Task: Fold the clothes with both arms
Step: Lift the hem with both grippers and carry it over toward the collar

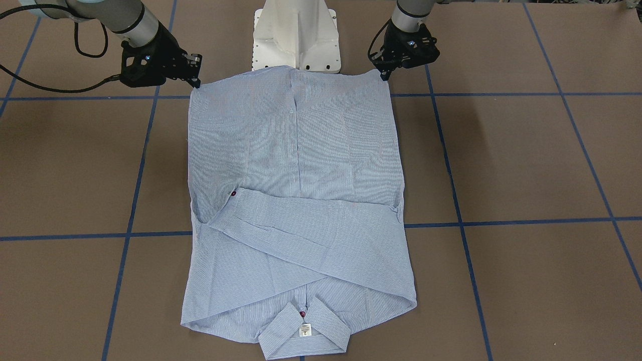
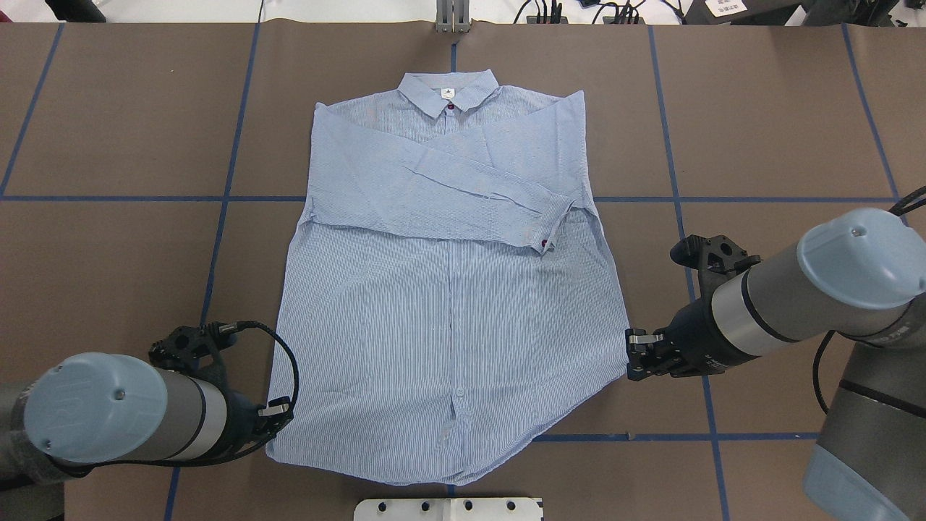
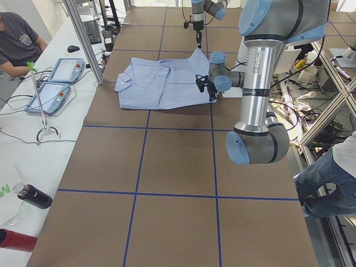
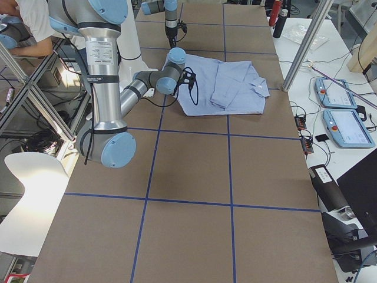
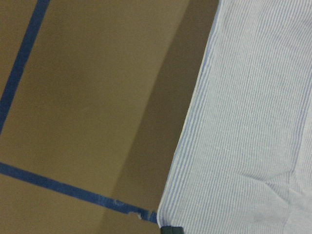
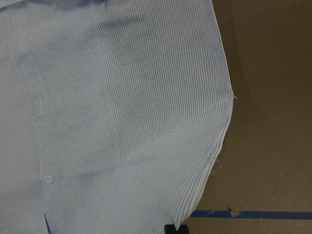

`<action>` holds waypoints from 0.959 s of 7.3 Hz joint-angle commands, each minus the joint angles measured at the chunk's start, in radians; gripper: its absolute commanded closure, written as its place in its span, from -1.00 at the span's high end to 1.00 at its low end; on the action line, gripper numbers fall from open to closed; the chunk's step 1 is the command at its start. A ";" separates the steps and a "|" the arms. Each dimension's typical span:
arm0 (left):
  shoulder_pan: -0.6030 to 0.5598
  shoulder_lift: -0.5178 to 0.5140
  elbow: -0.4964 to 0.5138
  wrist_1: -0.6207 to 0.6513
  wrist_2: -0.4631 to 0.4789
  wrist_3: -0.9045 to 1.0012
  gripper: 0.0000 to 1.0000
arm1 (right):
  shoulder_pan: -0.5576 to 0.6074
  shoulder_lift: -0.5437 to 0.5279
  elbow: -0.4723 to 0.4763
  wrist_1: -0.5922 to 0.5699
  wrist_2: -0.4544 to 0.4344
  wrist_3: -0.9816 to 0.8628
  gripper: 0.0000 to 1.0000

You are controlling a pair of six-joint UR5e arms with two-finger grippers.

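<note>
I can see the shirt's hem [image 1: 290, 69] already reaches the white pedestal base, so I should use both grippers to lift its corners and bring them forward over the folded sleeves [image 1: 313, 240] toward the collar.
The light blue striped shirt [image 1: 296, 150] [image 2: 448, 304] lies on the table, buttons up. Its collar points away from the robot, and both sleeves are folded across the chest. My left gripper [image 2: 278, 418] [image 1: 385, 74] sits at the hem's left corner, and its tip [image 5: 170, 229] meets the cloth edge there, shut on it. At the opposite hem corner my right gripper [image 2: 631, 358] [image 1: 196, 80] is shut on the cloth, and two dark tips [image 6: 173, 229] show in the right wrist view. Around both corners the hem is lifted off the table.
The white pedestal base [image 1: 296, 35] stands just behind the hem. Blue tape lines [image 2: 217, 199] cross the brown table. A side table holds two tablets [image 3: 64, 69] and bottles [image 3: 33, 196]. A person [image 3: 16, 39] sits there, and another [image 3: 334, 178] stands by the robot.
</note>
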State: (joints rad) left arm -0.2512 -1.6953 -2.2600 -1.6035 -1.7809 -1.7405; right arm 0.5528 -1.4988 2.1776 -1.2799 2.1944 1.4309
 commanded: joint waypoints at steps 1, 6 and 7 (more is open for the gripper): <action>0.009 -0.013 -0.101 0.155 -0.070 0.045 -1.00 | 0.022 -0.008 0.024 0.001 0.178 -0.001 -1.00; 0.107 -0.072 -0.152 0.267 -0.083 0.053 -1.00 | 0.067 -0.043 0.021 0.001 0.298 -0.006 -1.00; 0.013 -0.090 -0.124 0.267 -0.084 0.147 -1.00 | 0.114 -0.022 -0.014 0.001 0.295 -0.054 -1.00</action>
State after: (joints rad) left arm -0.1636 -1.7693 -2.4106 -1.3386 -1.8638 -1.6660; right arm 0.6176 -1.5395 2.1991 -1.2794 2.4933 1.4146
